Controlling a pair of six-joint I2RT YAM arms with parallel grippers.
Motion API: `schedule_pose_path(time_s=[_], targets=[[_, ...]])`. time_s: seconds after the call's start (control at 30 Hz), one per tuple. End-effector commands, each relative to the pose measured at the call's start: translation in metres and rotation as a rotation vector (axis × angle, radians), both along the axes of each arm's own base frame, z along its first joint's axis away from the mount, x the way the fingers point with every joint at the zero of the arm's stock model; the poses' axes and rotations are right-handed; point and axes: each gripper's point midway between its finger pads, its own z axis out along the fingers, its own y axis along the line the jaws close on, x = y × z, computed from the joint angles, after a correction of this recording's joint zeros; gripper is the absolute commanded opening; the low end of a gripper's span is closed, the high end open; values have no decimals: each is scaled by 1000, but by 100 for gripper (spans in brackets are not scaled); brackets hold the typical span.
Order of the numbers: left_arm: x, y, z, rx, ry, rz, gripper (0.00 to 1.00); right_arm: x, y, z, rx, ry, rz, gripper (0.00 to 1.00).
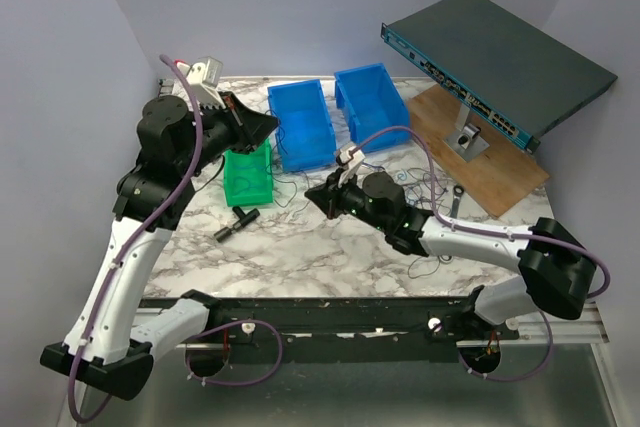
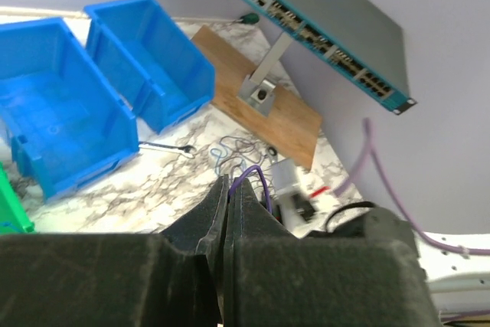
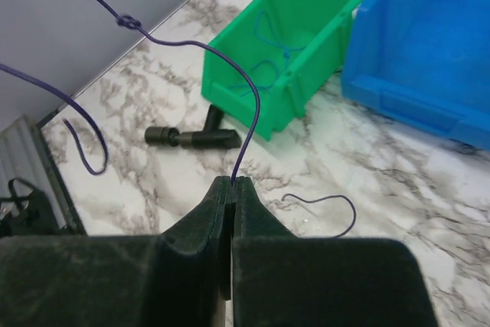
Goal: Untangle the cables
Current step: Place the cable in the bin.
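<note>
My left gripper should go next to the blue bin (image 1: 303, 125) next to the green bin and let go of the purple cable (image 3: 258, 101) there, because the cable hangs free of the tangle.
The cables are thin wires. One purple cable (image 3: 256, 96) rises from my right gripper (image 3: 232, 181), which is shut on it, and carries a small knot (image 3: 129, 21) higher up. A loose end (image 3: 329, 201) curls on the marble. My left gripper (image 2: 232, 183) is shut on a purple cable loop (image 2: 262, 172), held up near the green bin (image 1: 245, 187). My right gripper (image 1: 312, 193) sits mid-table, pointing left. A tangle of blue and dark cables (image 2: 233, 151) lies on the table by the wooden board (image 1: 490, 172). A blue cable (image 3: 269, 55) lies in the green bin (image 3: 306, 86).
Two blue bins (image 1: 303, 125) (image 1: 372, 105) stand at the back. A network switch (image 1: 495, 62) is propped on the wooden board at the right. A black tool (image 1: 236, 222) lies in front of the green bin. A silver wrench (image 2: 164, 146) lies near the tangle.
</note>
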Motion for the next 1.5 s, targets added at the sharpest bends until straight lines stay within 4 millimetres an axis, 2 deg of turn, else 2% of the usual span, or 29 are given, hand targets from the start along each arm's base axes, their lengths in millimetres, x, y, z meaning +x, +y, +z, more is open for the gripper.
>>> schedule_pose_path(time_s=[0.0, 0.17, 0.3, 0.43, 0.6, 0.8, 0.93, 1.0, 1.13, 1.2, 1.33, 1.37, 1.4, 1.43, 1.47], targets=[[28, 4, -22, 42, 16, 77, 0, 32, -32, 6, -18, -33, -217, 1], [61, 2, -35, 45, 29, 137, 0, 63, -32, 29, 4, -47, -250, 1], [92, -2, -32, 26, 4, 179, 0, 96, -29, 47, 25, -34, -296, 1], [129, -6, -23, 25, -28, 224, 0, 127, -23, 73, 72, -47, -307, 1], [180, -13, -29, 55, -28, 283, 0, 168, -18, 85, 76, -71, -334, 1], [253, -4, -61, 179, -15, 415, 0, 218, -11, 66, 77, -48, -332, 1], [297, -3, -93, 224, 52, 432, 0, 236, 8, 52, 98, -17, -272, 1], [318, -4, -115, 251, 96, 431, 0, 243, 18, 43, 99, 1, -250, 1], [338, -6, -150, 291, 174, 421, 0, 250, 34, 22, 101, 55, -199, 1], [340, -5, -165, 307, 203, 424, 0, 255, 33, 7, 93, 82, -219, 1], [335, -5, -189, 328, 254, 414, 0, 267, 19, -19, 85, 147, -306, 1], [333, -7, -193, 331, 268, 397, 2, 269, 16, -25, 75, 160, -321, 3], [331, -9, -195, 333, 275, 380, 8, 270, 13, -28, 67, 164, -331, 18], [328, -11, -195, 336, 282, 362, 17, 271, 11, -29, 59, 165, -342, 42], [327, -11, -195, 342, 288, 358, 27, 270, 9, -29, 54, 166, -347, 55]])
